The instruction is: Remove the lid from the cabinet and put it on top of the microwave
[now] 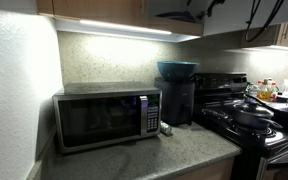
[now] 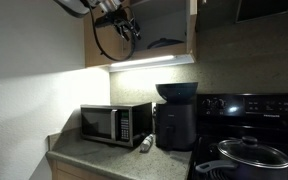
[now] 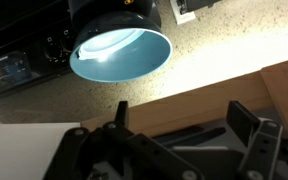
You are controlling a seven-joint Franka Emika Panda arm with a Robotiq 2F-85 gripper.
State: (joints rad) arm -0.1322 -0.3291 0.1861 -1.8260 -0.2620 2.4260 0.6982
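Note:
The lid (image 2: pixel 166 43) is off to one side of my open gripper and almost in line with its fingers. Next, I move over and turn so that the fingers go on both sides of the lid's edge (image 2: pixel 153 45).
The cabinet (image 2: pixel 144 58) hangs open above the counter, with its light strip lit. The lid (image 2: pixel 166 42) shows as a dark flat shape on the shelf inside. My gripper (image 2: pixel 130 28) is at the cabinet opening, just left of the lid and apart from it. In the wrist view the gripper (image 3: pixel 184 125) is open and empty over the wooden shelf edge (image 3: pixel 214 95); I cannot make out the lid there. The silver-grey microwave (image 1: pixel 106 118) stands on the counter below, and it also shows in an exterior view (image 2: pixel 115 123). Its top is bare.
A deep blue bowl (image 3: pixel 120 53) sits on a tall dark appliance (image 2: pixel 174 127) right of the microwave. A dark pan with its own lid (image 2: pixel 250 156) stands on the stove. A small can (image 2: pixel 144 144) lies on the counter. A wall closes the left side.

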